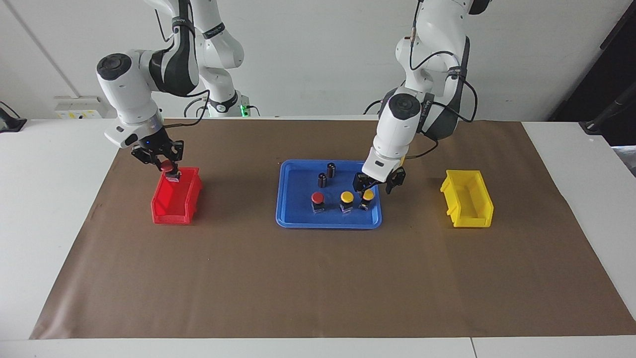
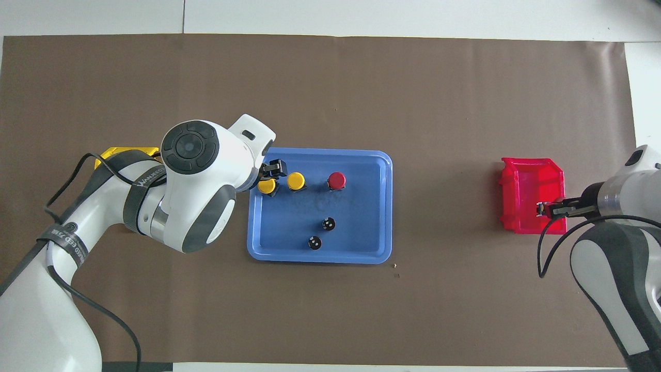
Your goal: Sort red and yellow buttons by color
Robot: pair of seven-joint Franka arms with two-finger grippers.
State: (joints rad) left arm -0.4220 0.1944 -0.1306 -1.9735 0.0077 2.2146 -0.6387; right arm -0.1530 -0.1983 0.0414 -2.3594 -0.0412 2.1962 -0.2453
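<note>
My gripper will lift the other yellow button (image 2: 296, 180) and a black body will come along with it, since a dark edge (image 2: 300, 189) shows beneath the yellow top.
A blue tray (image 1: 298, 219) holds one red button (image 1: 317, 199) and two yellow buttons (image 1: 347, 197) (image 1: 367, 195) in a row. My left gripper (image 1: 373, 189) is open just above the yellow button at the tray's left-arm end, with its fingers to either side. In the overhead view the left gripper (image 2: 271, 170) overlaps that yellow button (image 2: 266, 186). My right gripper (image 1: 169, 169) is shut on a red button (image 1: 167, 164) and holds it over the robot-side end of the red bin (image 1: 174, 204). In the overhead view the right gripper (image 2: 545, 209) is over the red bin (image 2: 529, 181).
Two dark cylinders (image 1: 331, 169) (image 1: 322, 179) stand in the tray, nearer to the robots than the buttons. A yellow bin (image 1: 467, 204) sits toward the left arm's end of the table. In the overhead view the left arm mostly covers the yellow bin (image 2: 124, 152).
</note>
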